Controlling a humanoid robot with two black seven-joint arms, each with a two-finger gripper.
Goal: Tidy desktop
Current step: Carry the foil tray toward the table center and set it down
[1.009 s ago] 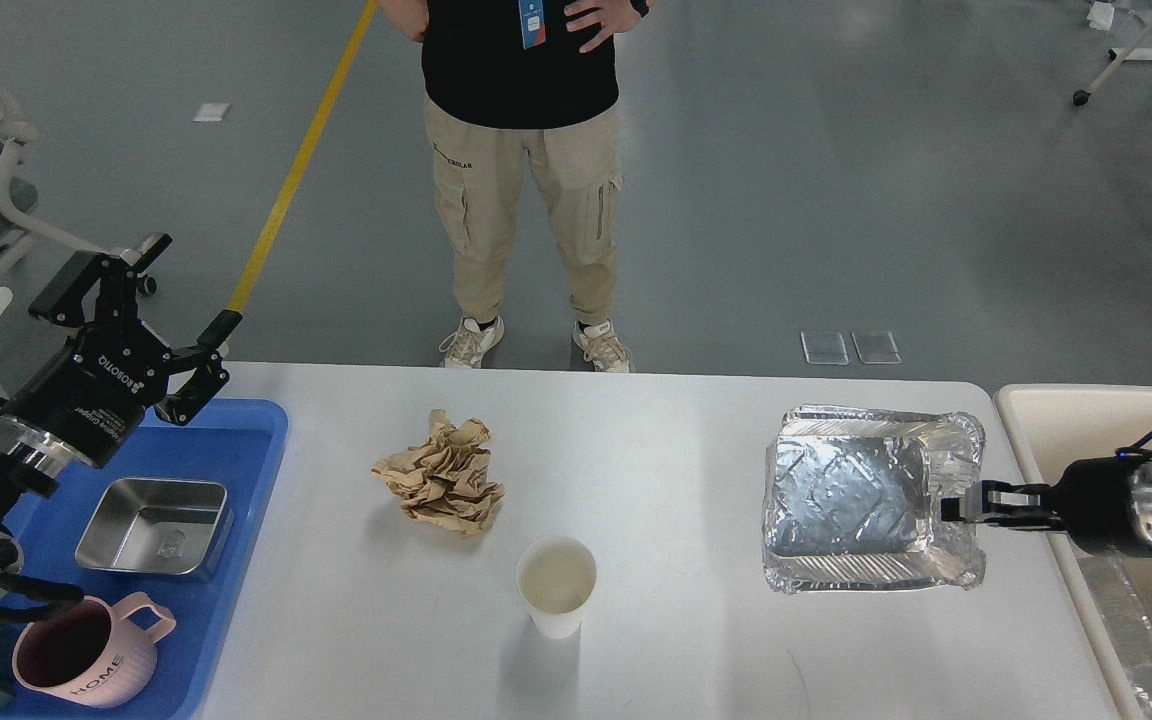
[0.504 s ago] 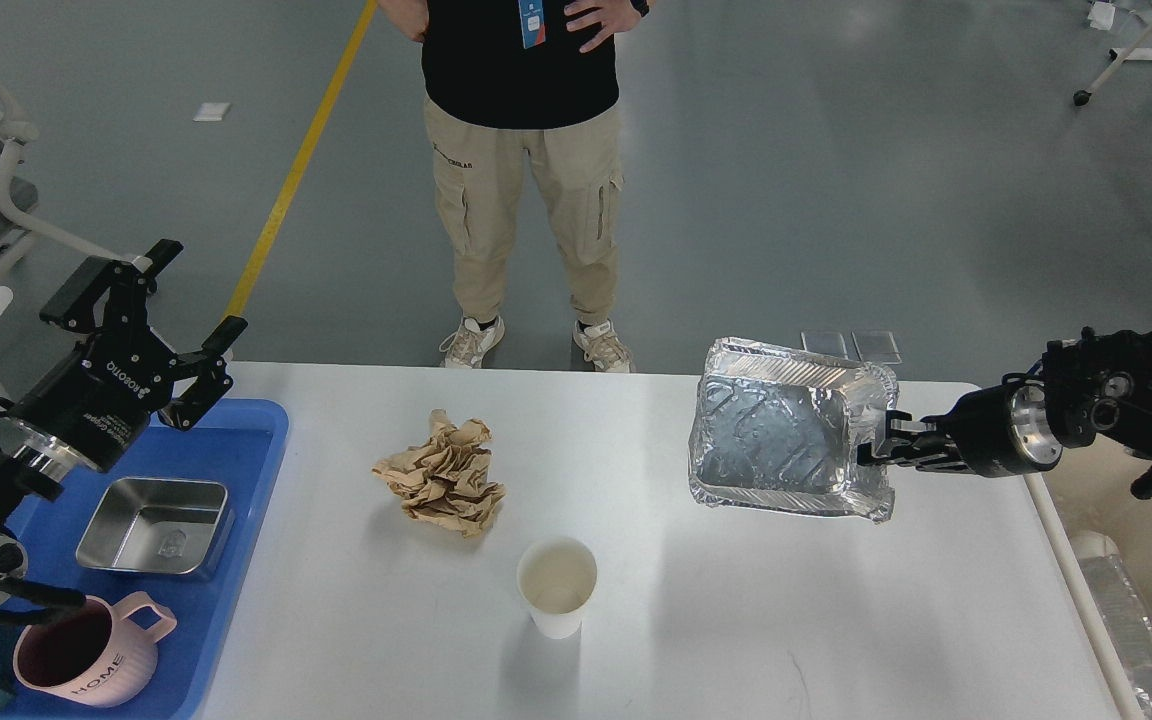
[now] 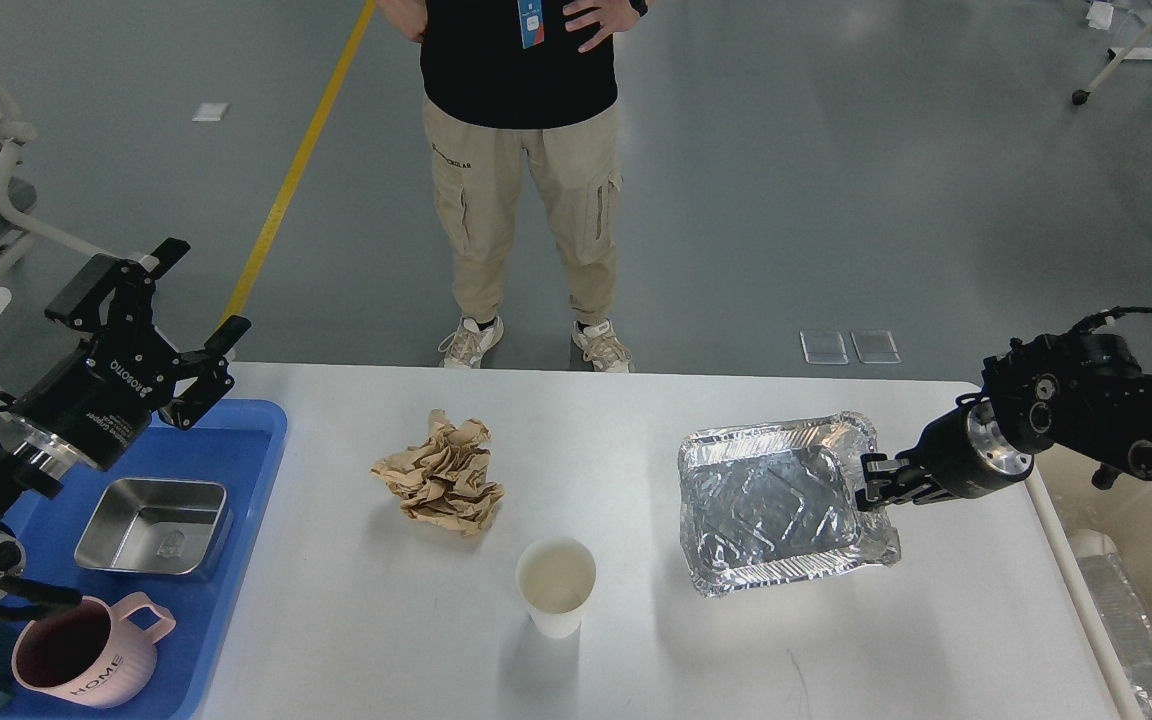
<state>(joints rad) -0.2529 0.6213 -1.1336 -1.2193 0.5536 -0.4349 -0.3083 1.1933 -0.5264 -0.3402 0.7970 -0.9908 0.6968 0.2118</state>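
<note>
Only a plain pale inside can be seen through the cup's opening (image 3: 557,571). The white paper cup (image 3: 556,600) will therefore turn out to be empty when I pick it up and tip it.
The white desktop (image 3: 636,650) holds a crumpled brown paper ball (image 3: 443,476), a white paper cup (image 3: 556,586) standing upright near the front, and a foil tray (image 3: 771,510) on the right. My right gripper (image 3: 873,485) is shut on the foil tray's right rim; the tray rests on or just above the table. My left gripper (image 3: 186,305) is open and empty, raised above the blue tray's far corner at the left.
A blue plastic tray (image 3: 246,440) at the left holds a steel container (image 3: 153,526) and a pink mug (image 3: 86,655). A beige bin (image 3: 1126,600) with a clear plastic bottle in it stands beyond the right table edge. A person (image 3: 526,180) stands behind the table.
My right gripper kept hold of the foil tray and moved it left and a little lower, nearer the table's middle. My left gripper barely moved.
</note>
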